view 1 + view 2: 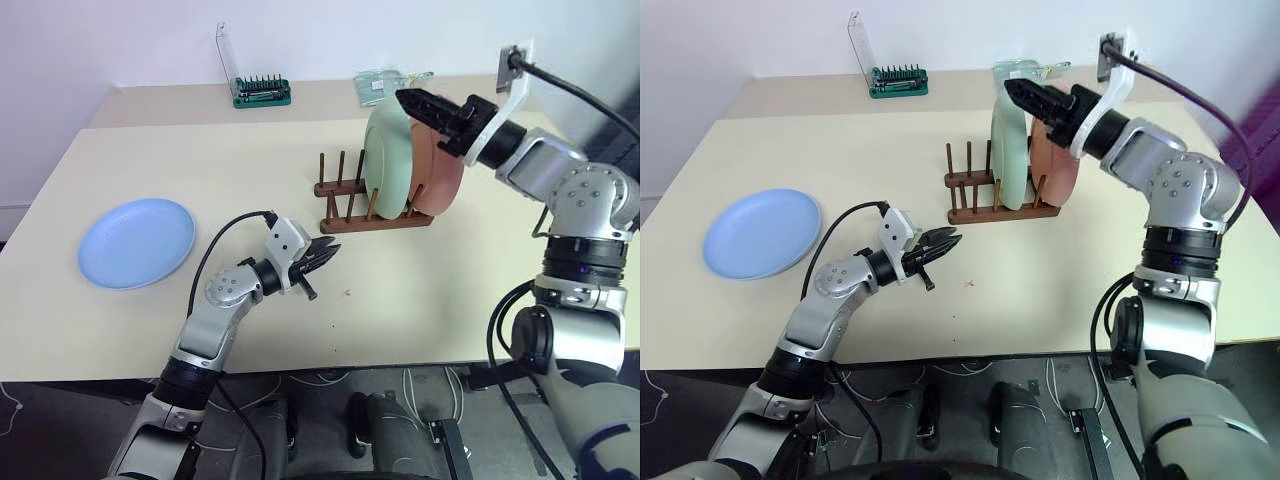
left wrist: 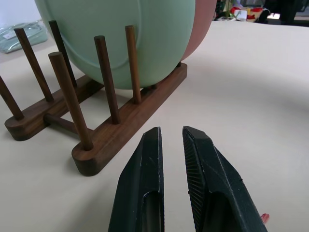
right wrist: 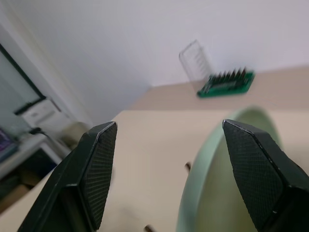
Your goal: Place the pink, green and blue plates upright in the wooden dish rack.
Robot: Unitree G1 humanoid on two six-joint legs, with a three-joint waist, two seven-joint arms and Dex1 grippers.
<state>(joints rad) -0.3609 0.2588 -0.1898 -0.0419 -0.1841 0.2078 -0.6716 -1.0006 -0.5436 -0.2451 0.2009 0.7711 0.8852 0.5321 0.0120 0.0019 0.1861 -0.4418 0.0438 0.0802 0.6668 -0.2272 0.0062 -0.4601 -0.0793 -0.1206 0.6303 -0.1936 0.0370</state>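
Note:
Next, I lift the blue plate [image 1: 137, 243] by its rim [image 1: 125, 287] with my left gripper and pass it to my right gripper, because the plate lies flat, far from my right gripper.
The green plate [image 1: 388, 155] and the pink plate [image 1: 440, 185] stand upright side by side in the wooden dish rack [image 1: 345, 222], the pink one on the right. The blue plate [image 1: 137, 242] lies flat on the table at the far left. My right gripper [image 1: 410, 100] hovers open over the top rims of the two standing plates, and the green plate's rim [image 3: 217, 159] sits below its spread fingers. My left gripper [image 1: 330, 250] is low over the table just in front of the rack's empty left pegs [image 2: 72, 96], fingers nearly together and holding nothing.
A green-based holder of screwdriver bits [image 1: 262, 92] with a clear lid stands at the back of the table. A clear packet [image 1: 385, 85] lies behind the rack. Bare tabletop [image 1: 240, 170] separates the blue plate from the rack.

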